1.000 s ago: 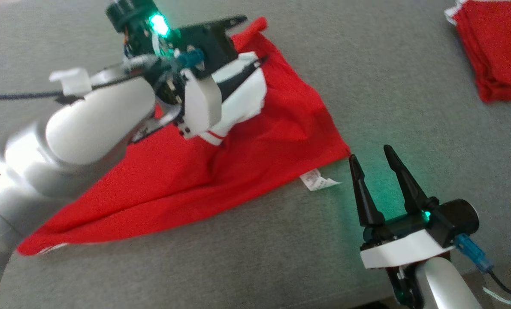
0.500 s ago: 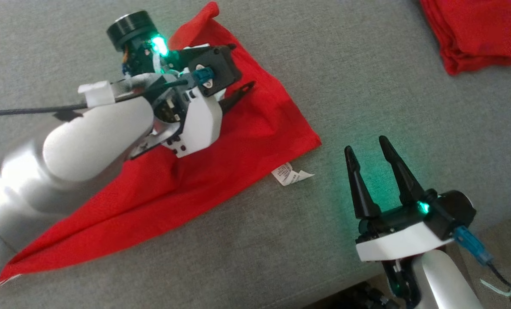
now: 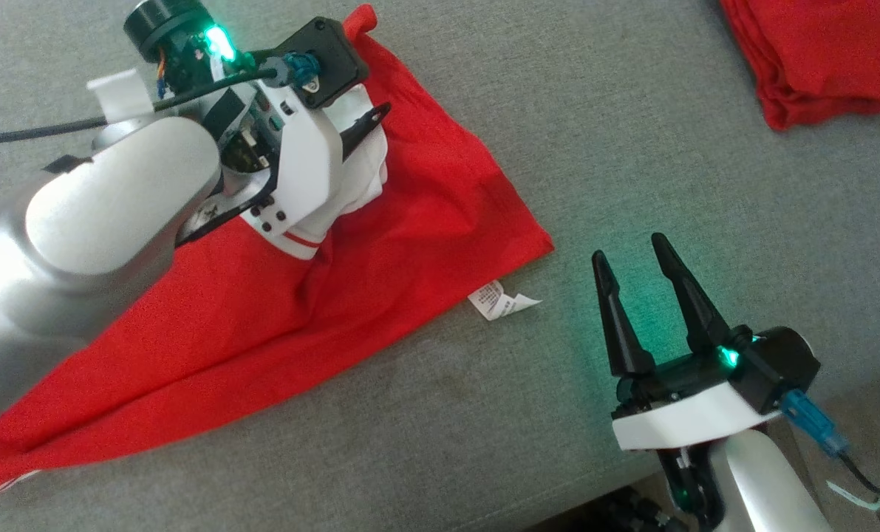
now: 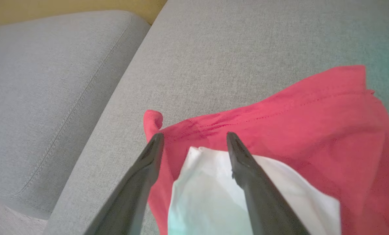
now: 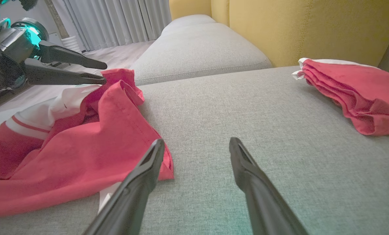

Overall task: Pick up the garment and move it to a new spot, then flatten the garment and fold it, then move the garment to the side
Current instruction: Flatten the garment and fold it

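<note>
The white panel [image 3: 365, 179] is joined to red cloth by a striped cloth band, so the panel should open out as a sleeve when I spread the garment.
A red garment [image 3: 425, 222] with a white panel [image 3: 362, 166] lies spread and rumpled on the grey sofa cushion [image 3: 595, 133]. Its white label [image 3: 500, 299] pokes out at the near edge. My left gripper [image 3: 369, 114] hovers over the garment's far corner. Its fingers are open and hold nothing. The left wrist view shows the white panel [image 4: 207, 195] beneath the left gripper [image 4: 194, 135] and red cloth [image 4: 312, 114] beyond. My right gripper [image 3: 628, 247] is open over bare cushion, just right of the label. In its own view the right gripper [image 5: 197, 141] points past the garment [image 5: 83, 156].
A stack of folded red garments [image 3: 824, 52] lies at the far right of the cushion, also seen as the stack [image 5: 354, 94] near the yellow backrest [image 5: 312, 26]. A second grey cushion [image 4: 50, 81] adjoins on the left. The sofa's front edge [image 3: 846, 391] runs under my right wrist.
The head camera shifted a second ago. Since then my left gripper has moved left and toward the back, uncovering more of the white panel. The right gripper has stayed put.
</note>
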`<state>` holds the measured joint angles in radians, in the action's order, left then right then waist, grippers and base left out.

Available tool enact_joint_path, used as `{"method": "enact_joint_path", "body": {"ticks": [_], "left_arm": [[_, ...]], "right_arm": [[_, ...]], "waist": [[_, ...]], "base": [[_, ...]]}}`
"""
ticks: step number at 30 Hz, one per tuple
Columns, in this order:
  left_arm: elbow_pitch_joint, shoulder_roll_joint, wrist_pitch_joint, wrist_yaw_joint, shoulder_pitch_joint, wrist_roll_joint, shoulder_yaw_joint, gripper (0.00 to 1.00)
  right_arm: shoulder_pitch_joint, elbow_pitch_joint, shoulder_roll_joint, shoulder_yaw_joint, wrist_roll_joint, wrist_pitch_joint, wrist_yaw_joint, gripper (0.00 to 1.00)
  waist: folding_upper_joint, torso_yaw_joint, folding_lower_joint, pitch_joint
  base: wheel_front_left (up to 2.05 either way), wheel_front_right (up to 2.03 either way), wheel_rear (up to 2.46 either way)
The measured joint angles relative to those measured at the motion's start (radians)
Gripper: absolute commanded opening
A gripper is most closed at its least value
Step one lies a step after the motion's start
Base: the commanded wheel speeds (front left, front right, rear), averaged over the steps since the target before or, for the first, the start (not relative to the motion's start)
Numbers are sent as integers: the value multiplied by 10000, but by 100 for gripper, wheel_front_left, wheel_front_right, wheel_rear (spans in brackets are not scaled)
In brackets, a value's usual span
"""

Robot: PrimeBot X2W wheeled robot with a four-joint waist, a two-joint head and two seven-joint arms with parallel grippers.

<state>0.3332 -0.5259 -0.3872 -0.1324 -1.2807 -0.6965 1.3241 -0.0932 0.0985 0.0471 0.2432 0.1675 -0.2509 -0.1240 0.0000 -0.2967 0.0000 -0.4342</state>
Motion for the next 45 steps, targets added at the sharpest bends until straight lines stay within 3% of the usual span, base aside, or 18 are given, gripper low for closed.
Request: {"method": "enact_joint_path", "body": {"ticks": [13,14,18,19,28,34,41,45], "left_arm": [[-445,-391,-897,0,229,-40,6,99],[-506,-433,-959,0,274,48,6,87],[-746,-640,-943,0,361,410,6,12],[-779,-667,-922,0,361,464,6,0],[-1444,-704,-313,0,384,920,12,0],[-1965,-861,1308,0,20,767,35,0],[-1831,-1935,3693,2,-474,445,-40,0],[-1764,-2464,4500,410,-406,485,-307,0]], "right_arm": [[-4,-96,-2,15,6,0,0,100],[-6,-100,-2,17,33,0,-2,100],[-35,-117,-2,25,88,0,-2,100],[-48,-121,-2,27,88,0,-2,100],[-196,-125,-4,-36,88,0,0,100],[-161,-127,-2,-301,54,0,-2,100],[-201,276,10,-451,15,0,-2,100],[-860,474,556,-650,282,0,-2,100]], "waist": [[0,-119,0,-142],[0,-131,0,-159],[0,-185,1,-230],[0,-196,1,-249],[0,-99,1,-292],[0,355,1,-44],[0,1482,0,320],[0,2290,0,477]], "base": [[0,0,0],[0,0,0],[0,0,0],[0,0,0],[0,0,0],[0,0,0],[0,0,0],[0,0,0]]}}
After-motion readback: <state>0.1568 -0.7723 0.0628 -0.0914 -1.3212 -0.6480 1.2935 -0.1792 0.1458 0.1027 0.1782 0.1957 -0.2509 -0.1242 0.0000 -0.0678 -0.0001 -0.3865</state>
